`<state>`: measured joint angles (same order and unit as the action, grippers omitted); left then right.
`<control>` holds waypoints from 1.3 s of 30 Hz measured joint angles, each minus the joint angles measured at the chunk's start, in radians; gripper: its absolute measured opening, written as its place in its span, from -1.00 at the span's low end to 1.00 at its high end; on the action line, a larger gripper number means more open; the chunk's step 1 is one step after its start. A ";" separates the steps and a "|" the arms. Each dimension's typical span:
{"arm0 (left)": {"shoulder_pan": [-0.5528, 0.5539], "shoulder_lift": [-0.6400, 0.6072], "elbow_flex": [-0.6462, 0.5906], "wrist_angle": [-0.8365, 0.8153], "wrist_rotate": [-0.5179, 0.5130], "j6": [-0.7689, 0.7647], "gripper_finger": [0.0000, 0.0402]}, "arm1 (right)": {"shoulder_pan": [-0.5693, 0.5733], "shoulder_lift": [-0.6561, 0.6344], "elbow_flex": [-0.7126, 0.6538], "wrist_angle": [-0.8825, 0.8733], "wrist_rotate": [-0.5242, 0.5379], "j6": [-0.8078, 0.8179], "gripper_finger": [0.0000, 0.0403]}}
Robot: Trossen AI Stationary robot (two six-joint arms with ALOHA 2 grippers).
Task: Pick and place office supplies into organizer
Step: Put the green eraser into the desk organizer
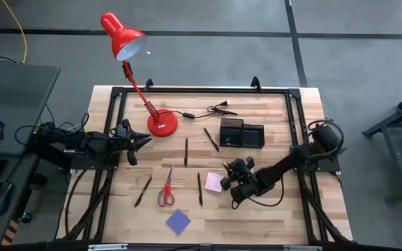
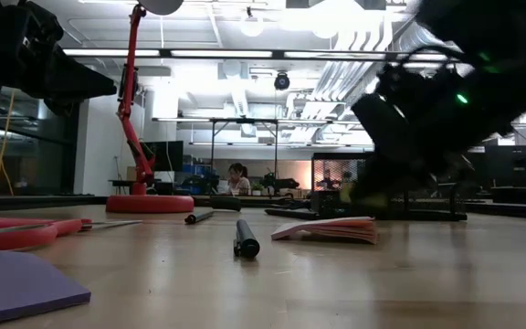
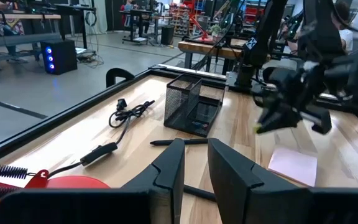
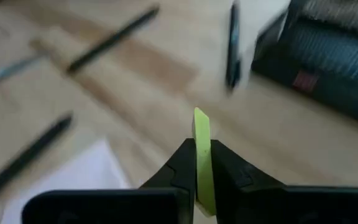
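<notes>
The yellow piece's loose end (image 4: 201,127) is past the ends of the fingers and the organizer's low tray (image 1: 241,139) is open, so the robot's right gripper should continue to go toward the tray and let go there.
My right gripper (image 1: 227,168) hovers over the far edge of the pink note pad (image 1: 213,183), shut on a small yellow piece (image 4: 201,149). The black organizer (image 1: 241,132) stands beyond it toward the far edge. Red-handled scissors (image 1: 166,189), a blue-purple note pad (image 1: 178,221) and several dark pens (image 1: 185,151) lie flat on the table. My left gripper (image 1: 135,142) waits open near the left edge, beside the red lamp's base (image 1: 162,124). My right gripper pinches the yellow piece (image 4: 202,134) between its two fingers (image 4: 183,167), its thin edge facing the wrist camera. Its free end sticks out past the fingertips. In the left wrist view the yellow piece (image 3: 263,127) is lifted clear of the table.
A red desk lamp (image 1: 123,36) leans over the far left of the table. A black cable with plug (image 1: 215,109) lies near the far edge. A black metal frame (image 1: 201,90) runs around the table. Bare wood lies between the organizer and the pink pad.
</notes>
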<state>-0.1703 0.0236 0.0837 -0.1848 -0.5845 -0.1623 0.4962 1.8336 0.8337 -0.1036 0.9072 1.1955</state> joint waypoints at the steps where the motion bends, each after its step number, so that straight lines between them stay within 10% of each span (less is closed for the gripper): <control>1: 0.000 0.000 0.000 0.000 0.000 0.000 -0.70 | -0.010 -0.013 0.010 -0.015 0.007 -0.018 -0.88; 18: 0.000 0.000 0.000 0.000 0.000 0.000 -0.69 | -0.243 -0.055 0.356 -0.731 -0.169 -0.238 -0.87; 39: 0.000 0.000 0.000 0.000 0.000 0.000 -0.69 | -0.394 -0.052 0.358 -0.746 -0.278 -0.384 -0.89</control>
<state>-0.1703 0.0238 0.0837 -0.1848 -0.5846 -0.1624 0.1025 1.7817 1.1915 -0.8494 0.6295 0.8111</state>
